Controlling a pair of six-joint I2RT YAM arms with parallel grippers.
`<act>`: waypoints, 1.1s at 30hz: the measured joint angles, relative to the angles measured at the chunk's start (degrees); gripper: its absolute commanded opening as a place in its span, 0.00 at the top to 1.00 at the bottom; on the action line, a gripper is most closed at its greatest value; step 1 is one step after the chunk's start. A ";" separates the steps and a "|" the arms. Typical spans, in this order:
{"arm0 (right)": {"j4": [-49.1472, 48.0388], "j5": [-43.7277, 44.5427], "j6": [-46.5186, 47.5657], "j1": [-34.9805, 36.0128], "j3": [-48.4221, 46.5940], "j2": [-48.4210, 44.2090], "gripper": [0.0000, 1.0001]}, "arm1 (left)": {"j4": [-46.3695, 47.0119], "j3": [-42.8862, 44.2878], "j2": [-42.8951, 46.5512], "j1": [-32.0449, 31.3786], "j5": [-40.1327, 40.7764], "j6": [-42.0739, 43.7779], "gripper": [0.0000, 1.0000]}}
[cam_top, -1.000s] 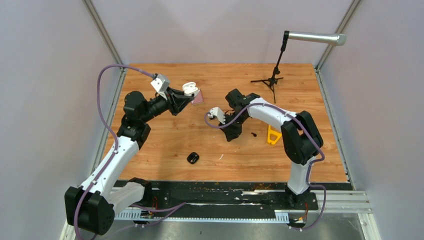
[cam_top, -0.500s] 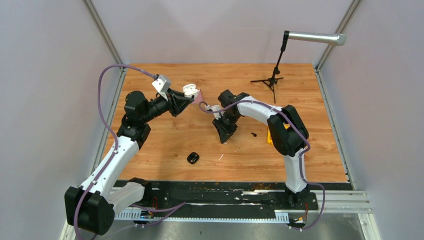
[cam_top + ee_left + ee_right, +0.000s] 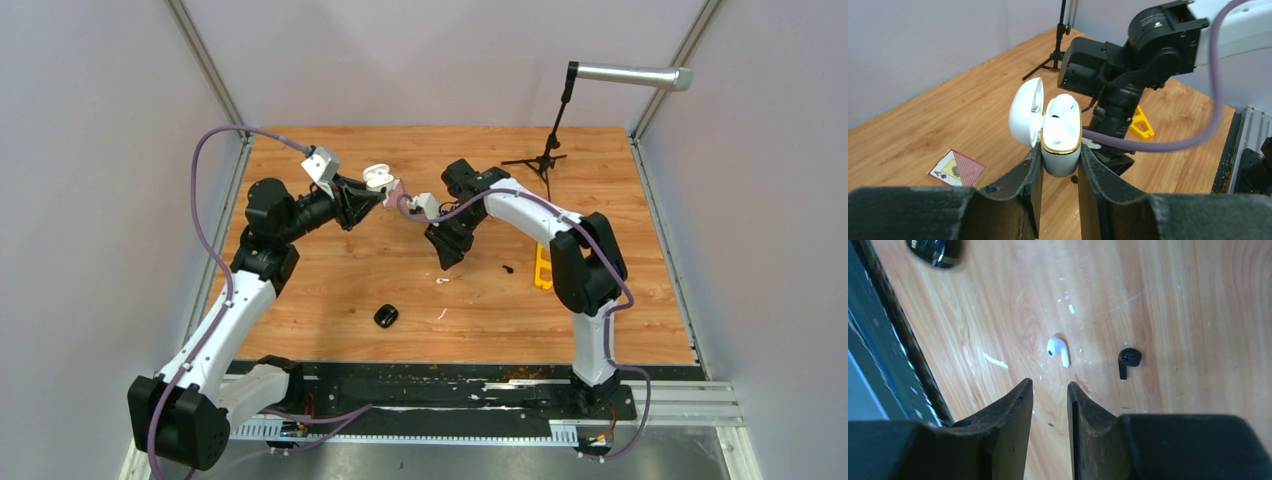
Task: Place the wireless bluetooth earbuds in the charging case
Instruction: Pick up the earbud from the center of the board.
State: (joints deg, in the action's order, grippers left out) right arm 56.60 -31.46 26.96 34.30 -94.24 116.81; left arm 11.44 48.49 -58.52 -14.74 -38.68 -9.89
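Observation:
The white earbud's dark hole (image 3: 1051, 353) points to one finger's side, so next my right gripper turns and opens wider first. Then it should close across the earbud's rounded head (image 3: 1057, 345).
My left gripper (image 3: 372, 190) is shut on the white, gold-rimmed charging case (image 3: 1062, 131) and holds it above the table with its lid (image 3: 1025, 119) open. A white rounded piece sits in the case's far slot. My right gripper (image 3: 447, 257) hangs just right of the case. Its jaws stand a little apart with nothing between them (image 3: 1049, 386). A white earbud (image 3: 1058, 350) lies on the table just beyond its fingertips, and it also shows in the top view (image 3: 441, 281). A black earbud (image 3: 1128, 360) lies to its right (image 3: 508, 268). No other earbuds show.
A black case (image 3: 386, 316) lies near the front middle of the table (image 3: 320, 290). A thin white sliver (image 3: 994, 360) lies near it. A yellow plastic piece (image 3: 543, 268) sits by the right arm. A playing card (image 3: 958, 169) lies under the left gripper. A tripod stand (image 3: 545, 160) is at the back.
My right arm shifted only a little and rose slightly. A white earbud now lies on the table below my right gripper, where none showed before. The left arm barely moved.

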 measured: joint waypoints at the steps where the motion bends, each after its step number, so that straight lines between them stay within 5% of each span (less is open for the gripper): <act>1: 0.92 -0.44 6.34 0.09 0.22 -1.05 0.67 | 0.00 0.00 0.00 0.02 0.02 0.02 1.00; 9: -0.74 -1.11 47.95 3.30 12.55 -14.16 0.65 | 0.07 0.00 0.02 0.22 0.17 0.02 1.00; 14: -2.80 0.35 62.03 5.70 13.84 -12.76 0.61 | 0.00 0.00 0.35 0.48 0.22 0.00 1.00; 21: -3.10 1.77 71.21 7.32 13.05 -7.96 0.71 | 0.15 0.00 1.77 0.94 0.22 -0.02 1.00; 33: -1.33 6.54 73.94 8.76 9.99 -2.38 0.70 | 0.48 0.00 1.84 0.96 0.22 -0.20 1.00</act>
State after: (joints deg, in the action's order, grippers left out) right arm 55.27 -24.93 100.90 43.07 -84.25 114.43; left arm 11.92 48.49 -56.69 -13.78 -38.46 -10.09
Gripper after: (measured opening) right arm 0.295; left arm 0.345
